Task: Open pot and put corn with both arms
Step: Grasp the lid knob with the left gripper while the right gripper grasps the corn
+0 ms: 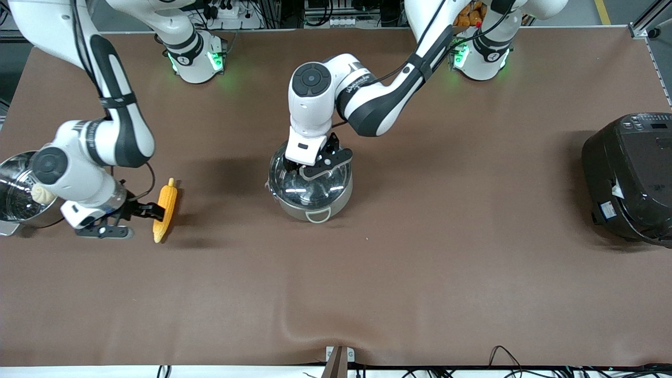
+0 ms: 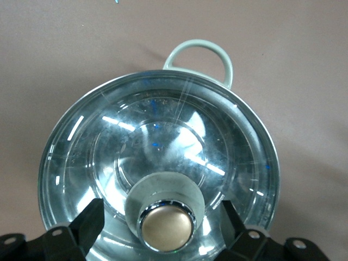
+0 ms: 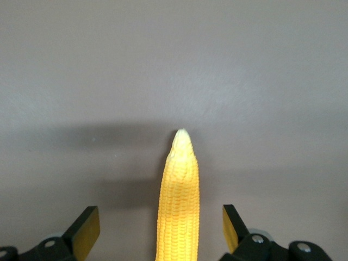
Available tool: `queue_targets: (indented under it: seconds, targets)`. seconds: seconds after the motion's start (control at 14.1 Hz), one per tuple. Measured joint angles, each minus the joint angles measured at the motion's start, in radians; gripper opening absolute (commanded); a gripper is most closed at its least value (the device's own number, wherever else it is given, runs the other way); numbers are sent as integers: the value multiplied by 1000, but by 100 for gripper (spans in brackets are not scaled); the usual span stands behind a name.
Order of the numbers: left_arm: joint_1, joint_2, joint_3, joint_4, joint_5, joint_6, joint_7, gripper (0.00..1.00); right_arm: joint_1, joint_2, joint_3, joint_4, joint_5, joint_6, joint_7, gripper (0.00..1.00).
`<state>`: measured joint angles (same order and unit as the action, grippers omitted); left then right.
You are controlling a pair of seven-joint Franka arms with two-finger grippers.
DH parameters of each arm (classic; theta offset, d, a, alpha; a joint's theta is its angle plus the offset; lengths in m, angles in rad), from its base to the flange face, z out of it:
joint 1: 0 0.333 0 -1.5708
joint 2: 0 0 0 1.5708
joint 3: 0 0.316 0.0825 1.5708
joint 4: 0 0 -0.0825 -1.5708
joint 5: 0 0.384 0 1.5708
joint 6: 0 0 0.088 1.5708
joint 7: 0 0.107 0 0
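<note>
My gripper will find the steel pot [image 1: 334,207] empty when it carries the corn in, because only grey shine shows through the glass lid [image 1: 304,191].
The steel pot [image 1: 315,202] stands mid-table with its glass lid [image 1: 310,184] on. In the left wrist view the lid [image 2: 157,147] fills the frame, with the tan knob [image 2: 167,227] at its middle. My left gripper [image 1: 300,170] is low over the lid and open [image 2: 163,220]. Its fingers [image 2: 87,223] stand either side of the knob with gaps. The corn [image 1: 165,209] lies on the table toward the right arm's end. My right gripper [image 1: 159,212] is open above the cob. In the right wrist view the corn [image 3: 178,206] runs between the wide-apart fingers [image 3: 86,228] of that gripper [image 3: 160,225], untouched.
A steel steamer basket [image 1: 13,181] with a white bun [image 1: 43,194] stands at the right arm's end of the table, close by the right arm's wrist. A large black rice cooker [image 1: 630,176] stands at the left arm's end. One pot loop handle [image 2: 200,54] points toward the front camera.
</note>
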<state>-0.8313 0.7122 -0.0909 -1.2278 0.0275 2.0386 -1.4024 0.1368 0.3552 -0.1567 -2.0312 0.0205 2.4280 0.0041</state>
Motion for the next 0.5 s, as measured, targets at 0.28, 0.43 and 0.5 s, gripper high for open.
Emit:
queue_targets:
  seconds: [0.28,0.43,0.5]
  targets:
    - [-6,8,6,1,0,2,-1,74,-13,52,3,-65,0,94,-25,100]
    - [-9,8,6,1,0,4,-1,75,-42,78,16,-69,0,119,-54,100]
    - [-12,9,6,1,0,11,-1,75,-57,86,26,-69,0,123,-61,100]
